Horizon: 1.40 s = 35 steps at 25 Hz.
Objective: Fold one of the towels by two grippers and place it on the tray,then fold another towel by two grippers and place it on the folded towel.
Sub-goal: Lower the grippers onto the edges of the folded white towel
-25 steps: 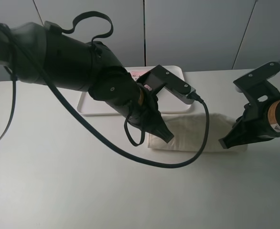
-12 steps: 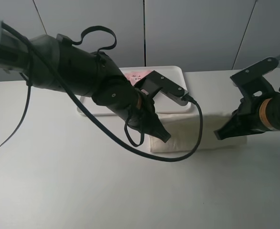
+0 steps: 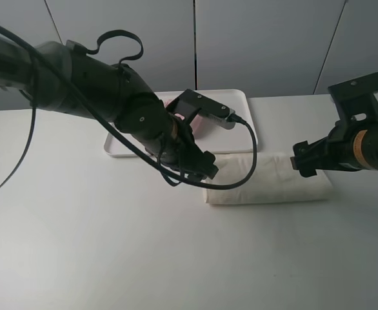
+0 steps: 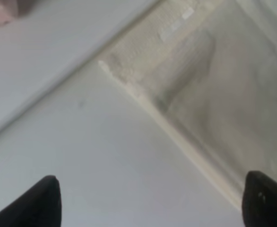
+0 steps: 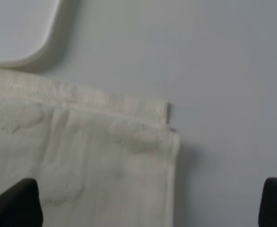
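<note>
I need to swing my left gripper outward, since it slants across the cream towel's short edge (image 4: 169, 128), then turn it square and lower its fingers astride (image 4: 197, 158) that edge.
A cream towel (image 3: 269, 184) lies folded into a long flat strip on the white table, just in front of the white tray (image 3: 240, 103). A pink towel (image 3: 173, 102) lies on the tray, mostly hidden behind my left arm. My left gripper (image 3: 208, 169) is open and empty, hovering over the strip's left end. In the left wrist view one of its fingertips (image 4: 46, 198) is over bare table and the other is at the towel's edge. My right gripper (image 3: 298, 161) is open and empty above the right end. The right wrist view shows the towel's corner (image 5: 91, 156) between its fingertips (image 5: 13, 203).
The tray's rounded corner (image 5: 20, 28) shows in the right wrist view, close to the towel's far edge. The left arm's cable (image 3: 240, 174) loops over the towel's left part. A pale wall stands behind the table (image 3: 79, 258).
Both grippers have come off the towel's ends and pulled back a little. The towel has stayed a flat folded strip.
</note>
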Tool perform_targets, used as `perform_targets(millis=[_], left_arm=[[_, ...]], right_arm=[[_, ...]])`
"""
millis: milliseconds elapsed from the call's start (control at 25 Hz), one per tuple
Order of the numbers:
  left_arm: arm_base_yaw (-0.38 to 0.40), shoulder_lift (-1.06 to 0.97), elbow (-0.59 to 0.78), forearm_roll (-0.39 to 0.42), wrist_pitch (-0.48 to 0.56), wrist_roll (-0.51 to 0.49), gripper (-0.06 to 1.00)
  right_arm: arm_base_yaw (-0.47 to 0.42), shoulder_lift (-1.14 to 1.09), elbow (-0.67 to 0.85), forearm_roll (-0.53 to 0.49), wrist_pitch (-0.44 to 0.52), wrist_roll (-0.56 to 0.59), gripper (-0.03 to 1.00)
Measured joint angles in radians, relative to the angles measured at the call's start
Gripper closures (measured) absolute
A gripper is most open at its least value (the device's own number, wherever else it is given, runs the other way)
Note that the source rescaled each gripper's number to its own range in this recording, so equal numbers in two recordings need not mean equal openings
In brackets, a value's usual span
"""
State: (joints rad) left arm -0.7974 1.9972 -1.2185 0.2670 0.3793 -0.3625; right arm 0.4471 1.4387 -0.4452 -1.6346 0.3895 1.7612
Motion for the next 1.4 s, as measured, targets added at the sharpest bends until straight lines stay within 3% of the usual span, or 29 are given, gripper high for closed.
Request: perform_targets(millis=[160, 280, 440, 520, 680, 920, 1160, 1400], left_arm=[[0.021, 0.002, -0.017, -0.047, 0.069, -0.088, -0.04], [0.05, 0.02, -0.08, -0.099, 0.178, -0.08, -0.05], [0.072, 0.054, -0.164, -0.161, 0.249, -0.073, -0.05], [0.079, 0.077, -0.205, -0.213, 0.273, -0.041, -0.05], [0.079, 0.14, -0.294, -0.272, 0.339, -0.002, -0.05], [0.079, 0.189, -0.382, -0.289, 0.404, 0.002, -0.05], [0.079, 0.224, -0.402, -0.297, 0.454, -0.023, -0.05], [0.079, 0.242, -0.402, -0.332, 0.471, -0.099, -0.05]], right_arm=[[-0.049, 0.0, -0.017, 0.111, -0.077, -0.032, -0.03], [-0.095, 0.001, -0.033, 0.272, -0.118, -0.186, -0.03], [-0.1, 0.001, -0.083, 0.625, -0.079, -0.571, -0.03], [-0.1, 0.004, -0.13, 0.837, -0.003, -0.812, -0.03], [-0.1, 0.056, -0.262, 1.104, 0.175, -1.13, -0.03], [-0.118, 0.128, -0.379, 1.253, 0.278, -1.268, -0.03], [-0.229, 0.203, -0.456, 1.521, 0.372, -1.515, -0.03], [-0.252, 0.227, -0.467, 1.552, 0.388, -1.585, -0.03]])
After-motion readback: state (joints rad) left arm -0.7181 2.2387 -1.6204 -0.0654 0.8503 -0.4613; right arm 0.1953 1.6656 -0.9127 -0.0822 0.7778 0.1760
